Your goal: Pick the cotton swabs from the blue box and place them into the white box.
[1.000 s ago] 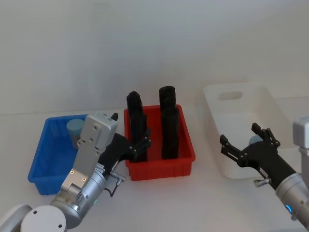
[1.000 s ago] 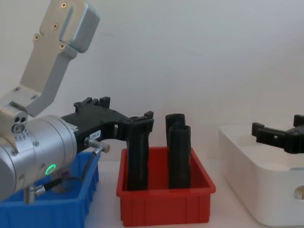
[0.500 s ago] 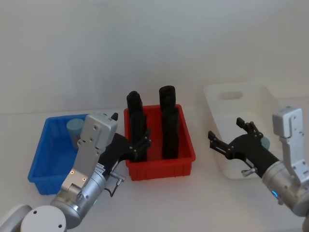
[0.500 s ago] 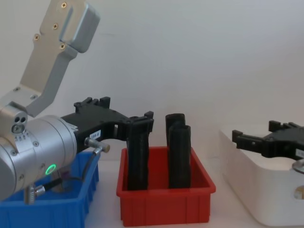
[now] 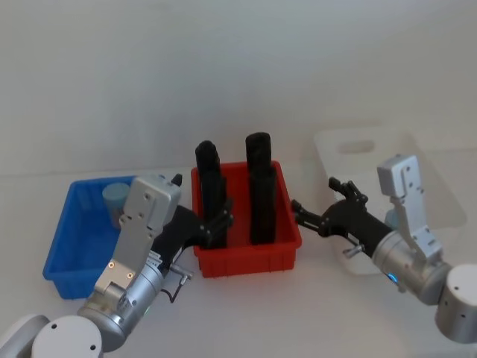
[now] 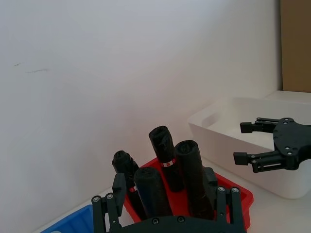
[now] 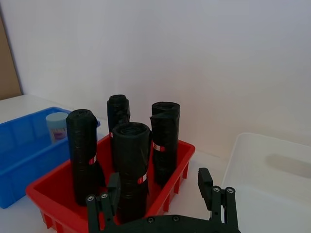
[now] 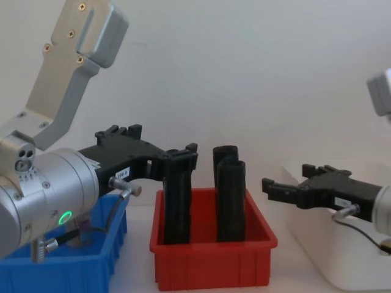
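A separate top shows behind the front black roll, so when I lift, I expect the front roll to come free and leave the other standing.
One cotton swabs tub with a pale blue lid stands in the far corner of the blue box at the left; the right wrist view also shows the tub in the blue box. The white box sits at the right, partly behind my right arm. My right gripper is open and empty, hovering between the red bin and the white box, fingers pointing left. My left gripper is open and empty at the red bin's front left corner, just right of the blue box.
A red bin with several tall black rolls stands in the middle, between the blue and white boxes. A plain white wall rises behind the table. Bare table lies in front of the bins.
My right gripper has swung left, from over the white box to beside the red bin, staying open. The left arm has not moved.
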{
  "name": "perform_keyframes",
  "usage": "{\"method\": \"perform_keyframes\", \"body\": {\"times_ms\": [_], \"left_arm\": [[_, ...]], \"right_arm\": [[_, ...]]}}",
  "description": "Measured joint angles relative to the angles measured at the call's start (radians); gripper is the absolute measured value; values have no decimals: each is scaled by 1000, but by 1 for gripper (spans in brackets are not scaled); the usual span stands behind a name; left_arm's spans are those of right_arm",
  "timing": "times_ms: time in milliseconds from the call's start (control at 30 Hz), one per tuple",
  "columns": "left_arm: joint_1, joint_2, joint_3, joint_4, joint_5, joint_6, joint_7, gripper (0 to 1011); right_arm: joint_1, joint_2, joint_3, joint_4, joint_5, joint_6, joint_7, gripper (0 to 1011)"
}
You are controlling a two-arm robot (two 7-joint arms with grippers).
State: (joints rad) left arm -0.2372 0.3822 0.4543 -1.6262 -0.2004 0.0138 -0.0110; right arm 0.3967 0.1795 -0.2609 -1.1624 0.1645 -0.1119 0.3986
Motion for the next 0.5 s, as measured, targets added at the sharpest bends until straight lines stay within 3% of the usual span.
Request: {"method": "perform_keyframes", "body": {"times_ms": [500], "left_arm": [[0, 0, 0, 0, 0, 0, 0, 1000]], "right_arm": [[195, -83, -32, 332, -20, -102, 96, 1001]]}}
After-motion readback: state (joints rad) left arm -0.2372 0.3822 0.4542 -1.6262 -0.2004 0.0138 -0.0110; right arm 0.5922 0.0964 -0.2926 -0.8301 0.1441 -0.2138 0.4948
